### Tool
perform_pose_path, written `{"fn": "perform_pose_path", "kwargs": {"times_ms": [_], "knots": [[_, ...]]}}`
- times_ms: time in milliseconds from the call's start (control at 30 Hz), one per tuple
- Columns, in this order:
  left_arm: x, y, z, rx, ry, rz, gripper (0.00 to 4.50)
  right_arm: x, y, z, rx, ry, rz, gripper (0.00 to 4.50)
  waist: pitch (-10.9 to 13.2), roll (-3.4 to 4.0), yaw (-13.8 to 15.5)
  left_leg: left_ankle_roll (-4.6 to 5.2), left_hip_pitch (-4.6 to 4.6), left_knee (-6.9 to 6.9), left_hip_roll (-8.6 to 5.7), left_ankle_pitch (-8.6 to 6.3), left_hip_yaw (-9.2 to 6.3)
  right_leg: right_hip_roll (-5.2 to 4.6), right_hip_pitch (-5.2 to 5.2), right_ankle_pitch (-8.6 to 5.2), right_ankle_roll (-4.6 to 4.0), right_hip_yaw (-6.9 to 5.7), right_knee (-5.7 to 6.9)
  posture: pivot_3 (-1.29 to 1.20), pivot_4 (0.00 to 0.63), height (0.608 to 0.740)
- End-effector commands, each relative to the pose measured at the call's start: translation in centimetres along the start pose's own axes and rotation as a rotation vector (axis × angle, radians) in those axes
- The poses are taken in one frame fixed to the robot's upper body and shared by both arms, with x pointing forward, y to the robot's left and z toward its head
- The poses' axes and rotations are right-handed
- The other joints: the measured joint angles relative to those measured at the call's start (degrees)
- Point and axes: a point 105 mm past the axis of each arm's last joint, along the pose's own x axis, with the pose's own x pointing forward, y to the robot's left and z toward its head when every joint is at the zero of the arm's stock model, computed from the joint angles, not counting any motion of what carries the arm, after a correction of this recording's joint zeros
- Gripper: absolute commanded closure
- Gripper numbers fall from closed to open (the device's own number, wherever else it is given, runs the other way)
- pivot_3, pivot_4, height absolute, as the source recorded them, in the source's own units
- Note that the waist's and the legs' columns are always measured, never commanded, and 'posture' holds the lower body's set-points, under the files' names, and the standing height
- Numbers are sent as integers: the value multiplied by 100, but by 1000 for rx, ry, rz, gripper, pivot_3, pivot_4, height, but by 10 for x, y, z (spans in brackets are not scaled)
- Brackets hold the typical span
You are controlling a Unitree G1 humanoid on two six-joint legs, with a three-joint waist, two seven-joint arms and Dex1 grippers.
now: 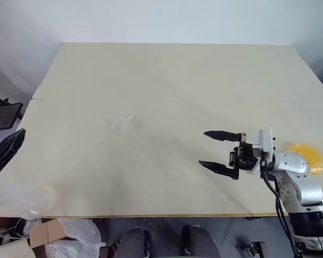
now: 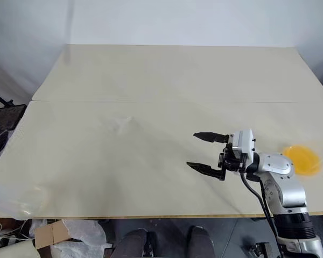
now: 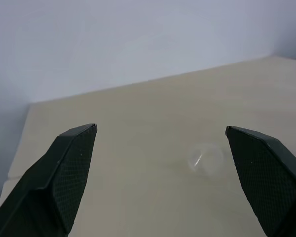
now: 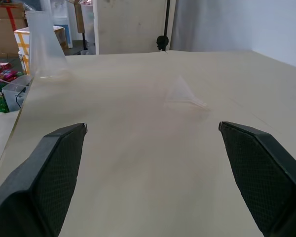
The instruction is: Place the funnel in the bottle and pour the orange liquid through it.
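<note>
My gripper will find the bottle (image 1: 15,198) empty when I carry it, because the cream table shows through the colourless base (image 1: 40,200).
The clear funnel (image 1: 123,123) lies on its side on the cream table (image 1: 167,75), left of the middle; its cone also shows as the funnel (image 4: 183,94) and the funnel (image 3: 205,159). The see-through bottle (image 4: 43,47) stands upright at the table's front left corner, faint as the bottle (image 1: 21,196). Near the right edge, the orange liquid (image 1: 309,157) sits in a clear vessel. My right gripper (image 1: 219,152) hovers open over the table, pointing left toward the funnel, well short of it. My left gripper (image 1: 11,144) hangs open off the table's left edge, holding nothing.
A seam crosses the table (image 1: 167,100) from left to right. A black stand (image 1: 2,115) sits beyond the left edge. Cardboard boxes and plastic bags (image 1: 59,234) lie on the floor below the front left corner. More boxes (image 4: 7,54) stand behind the bottle.
</note>
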Motion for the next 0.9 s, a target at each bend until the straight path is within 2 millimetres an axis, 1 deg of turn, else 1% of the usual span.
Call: {"fn": "perform_pose_path", "kwargs": {"times_ms": [33, 133, 233, 367, 433, 533, 700, 767, 833, 900], "knots": [[-18, 10, 11, 10, -1, 90, 48, 5, 3, 8, -37, -34, 40, 0, 0, 0, -11, -1, 0, 0, 2, 0, 0, 1, 0, 0, -1, 0, -1, 0, 150, 740], [-47, 20, 8, 34, 39, 174, 48, 8, 6, 9, -37, -49, 69, 0, 0, 0, -40, -5, 1, -2, 4, -3, 1, 3, -2, -1, -3, 0, -2, 0, 150, 740], [-82, 31, 1, 11, 88, 253, 48, 12, 8, 8, -38, -53, 95, 0, -1, -2, -98, -7, 2, -7, 8, -7, 6, 5, -5, -4, -7, -2, -4, 0, 150, 740], [-116, 37, -6, -36, 127, 316, 48, 14, 9, 7, -43, -54, 111, 0, -3, -7, -138, -9, 1, -7, 12, -9, 7, 5, -7, -6, -11, -6, -5, 0, 150, 740], [-129, 37, -8, -64, 136, 340, 48, 14, 9, 7, -46, -54, 119, 0, -6, -11, -137, -9, 1, -7, 12, -12, 6, 2, -8, -6, -12, -5, -6, 0, 150, 740], [-140, 31, -14, -105, 162, 351, 48, 15, 11, 6, -52, -57, 138, 0, -8, -14, -135, -12, 2, -7, 14, -18, 4, -6, -8, -7, -13, 5, -9, 0, 150, 740], [-149, 8, -26, -211, 210, 309, 48, 18, 21, 5, -64, -76, 181, 0, -12, -22, -158, -27, 2, -7, 34, -34, 4, -17, -8, -11, -22, 34, -21, 0, 150, 740], [-153, -5, -35, -248, 251, 288, 48, 22, 27, 4, -60, -89, 206, 0, -15, -26, -159, -36, 3, -7, 48, -39, 4, -6, -9, -19, -38, 33, -21, 0, 150, 740], [-158, -15, -45, -246, 308, 268, 48, 24, 29, 2, -54, -93, 220, 0, -14, -25, -161, -40, 3, -7, 51, -41, 5, -5, -15, -25, -49, 33, -19, 0, 150, 740], [-161, -18, -50, -234, 327, 270, 48, 24, 30, 1, -58, -88, 231, 0, -16, -28, -160, -41, 2, -7, 51, -41, 10, -5, -26, -29, -56, 35, -22, 0, 150, 740]]}}
